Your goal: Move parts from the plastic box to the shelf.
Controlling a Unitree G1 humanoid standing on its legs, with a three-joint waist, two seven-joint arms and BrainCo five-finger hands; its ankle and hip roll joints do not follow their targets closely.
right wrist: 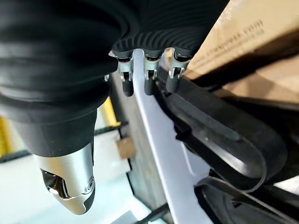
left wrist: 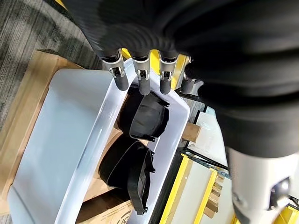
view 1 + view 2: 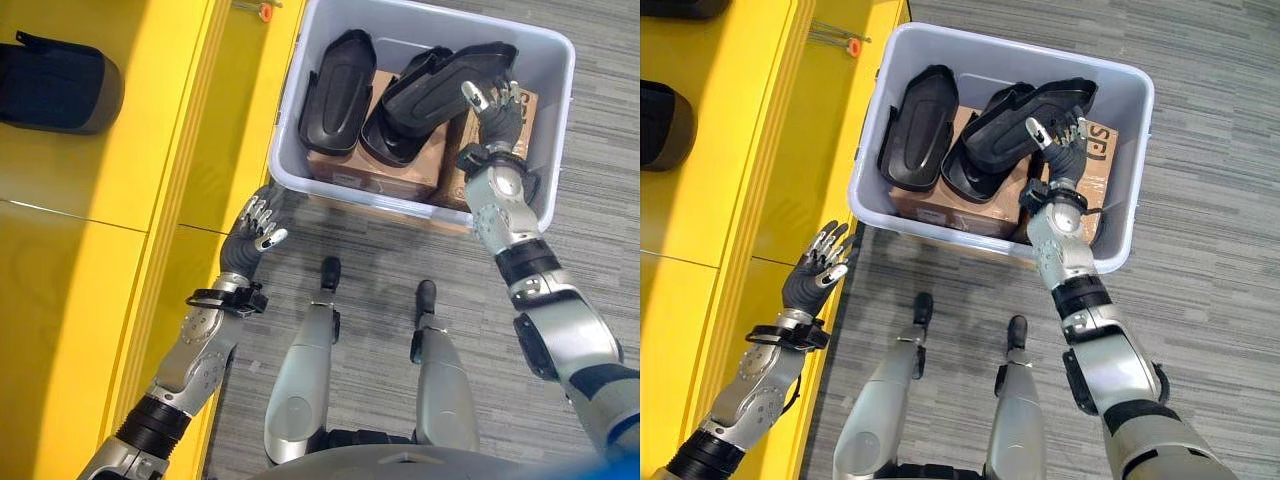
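Note:
My gripper will bring the large black moulded part [image 3: 447, 88] away on its own when I lift it, because it lies at a slant across another black part [image 3: 393, 146].
A pale plastic box [image 3: 360, 195] stands on a brown base beside the yellow shelf [image 3: 120, 250]. Black moulded parts lie in it on cardboard: one at the left [image 3: 338, 90], others stacked in the middle [image 3: 420, 100]. My right hand [image 3: 498, 112] is inside the box at the right end of the stacked parts, open. In its wrist view its fingertips [image 1: 148, 74] are right at the rim of a black part [image 1: 224, 135], holding nothing. My left hand [image 3: 250, 235] hangs open and empty by the box's front left corner, next to the shelf edge.
A dark rounded part [image 3: 55, 85] lies on the shelf at the far left. A small orange-tipped item [image 3: 264, 12] sits on the shelf near the box's back corner. Cardboard cartons [image 3: 370, 170] fill the box bottom. Grey striped floor extends to the right.

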